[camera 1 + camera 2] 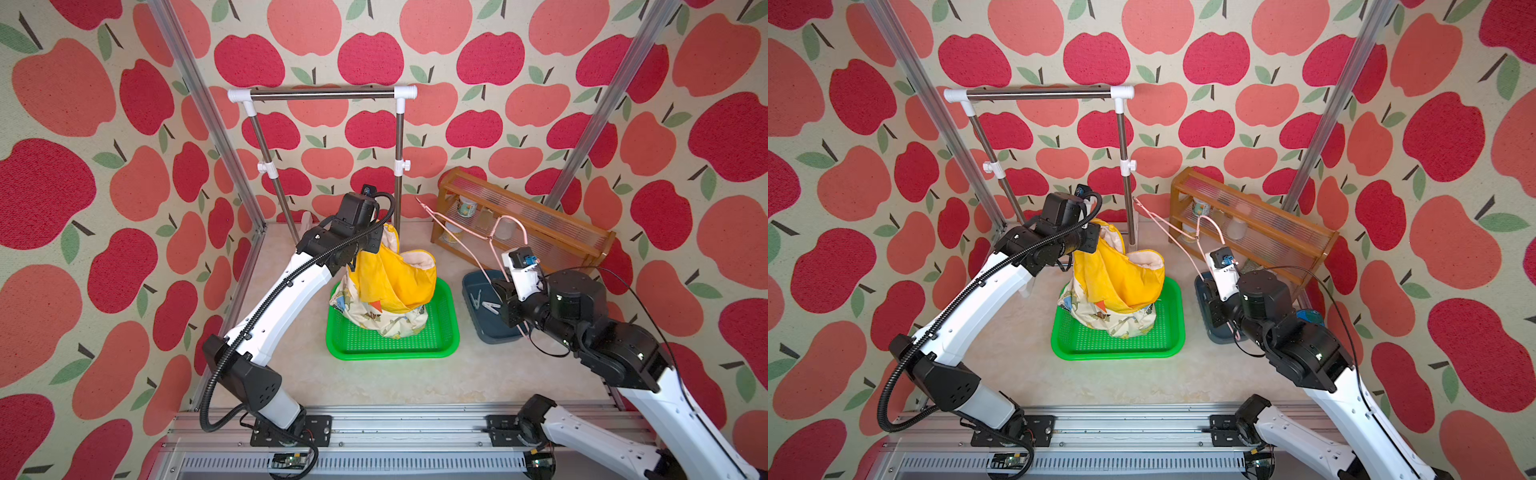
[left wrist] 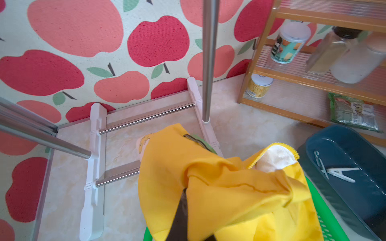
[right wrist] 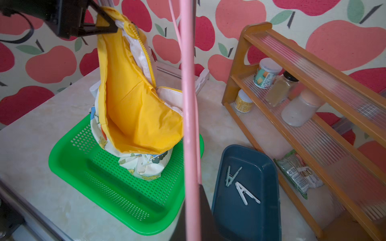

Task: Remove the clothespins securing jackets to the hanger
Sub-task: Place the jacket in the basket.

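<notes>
The yellow jacket's top edge (image 1: 390,235) is held out toward the clothes rail by my left gripper, so next I swing it back toward my base and let it down into the green basket (image 1: 393,344).
My left gripper (image 3: 110,27) is shut on the top edge of the yellow jacket (image 1: 390,278) and holds it up above the green basket (image 1: 390,351). Its cream printed lower part (image 1: 386,322) bunches beneath, inside the basket. In the left wrist view one dark finger (image 2: 181,208) pokes out between yellow folds (image 2: 229,187). My right gripper (image 3: 196,185) is shut on the bare pink hanger (image 3: 188,104), which stands tilted above the dark blue tray (image 1: 490,332). Two clothespins, a whitish one (image 3: 246,193) and a teal one (image 3: 231,176), lie in that tray.
The steel clothes rail (image 1: 322,93) with white joints stands behind the basket, its feet (image 2: 94,167) on the table. At the back right is a wooden shelf (image 1: 523,224) with jars and a packet. Metal frame posts (image 1: 208,112) flank the workspace.
</notes>
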`<state>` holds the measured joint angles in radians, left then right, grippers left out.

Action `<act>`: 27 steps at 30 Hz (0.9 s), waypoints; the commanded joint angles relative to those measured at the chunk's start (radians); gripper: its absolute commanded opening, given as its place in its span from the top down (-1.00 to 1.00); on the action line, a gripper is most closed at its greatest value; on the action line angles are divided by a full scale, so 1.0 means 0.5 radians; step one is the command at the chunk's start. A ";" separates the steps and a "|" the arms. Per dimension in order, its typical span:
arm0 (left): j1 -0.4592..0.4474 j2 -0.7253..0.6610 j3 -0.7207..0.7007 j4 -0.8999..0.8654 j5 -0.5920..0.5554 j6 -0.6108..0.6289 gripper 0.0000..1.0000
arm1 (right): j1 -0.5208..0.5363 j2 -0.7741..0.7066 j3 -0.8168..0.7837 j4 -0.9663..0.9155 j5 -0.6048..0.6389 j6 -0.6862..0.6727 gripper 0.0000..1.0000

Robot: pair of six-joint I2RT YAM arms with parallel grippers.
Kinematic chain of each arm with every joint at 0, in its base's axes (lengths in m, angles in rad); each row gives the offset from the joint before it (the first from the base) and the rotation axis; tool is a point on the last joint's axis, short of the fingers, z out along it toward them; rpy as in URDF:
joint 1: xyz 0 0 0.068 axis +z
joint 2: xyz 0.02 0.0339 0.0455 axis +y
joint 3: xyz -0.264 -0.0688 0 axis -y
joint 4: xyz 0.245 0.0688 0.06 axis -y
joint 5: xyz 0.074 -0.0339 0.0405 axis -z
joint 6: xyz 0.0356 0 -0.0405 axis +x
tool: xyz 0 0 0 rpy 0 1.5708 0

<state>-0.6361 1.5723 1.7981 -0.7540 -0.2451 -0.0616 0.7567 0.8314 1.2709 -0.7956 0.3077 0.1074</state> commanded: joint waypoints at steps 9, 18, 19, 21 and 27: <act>-1.092 0.064 0.818 -0.557 -0.538 0.190 1.00 | -0.351 0.232 0.012 0.422 0.100 0.015 1.00; -1.130 -0.057 0.491 -0.715 -0.525 -0.318 1.00 | -0.501 0.272 -0.087 0.490 -0.095 0.038 1.00; -1.099 -0.104 0.415 -0.709 -0.544 -0.367 1.00 | -0.502 0.280 -0.102 0.501 -0.115 0.050 1.00; -1.009 -0.198 0.262 -0.664 -0.570 -0.458 1.00 | -0.506 0.295 -0.120 0.516 -0.142 0.070 1.00; -0.659 -0.383 -0.102 -0.544 -0.632 -0.656 1.00 | -0.507 0.350 -0.136 0.555 -0.202 0.121 1.00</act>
<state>-1.0218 1.4319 1.7752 -1.0554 -0.5007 -0.2970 0.5083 1.0054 1.2125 -0.5644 0.2394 0.1390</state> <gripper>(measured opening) 0.055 0.047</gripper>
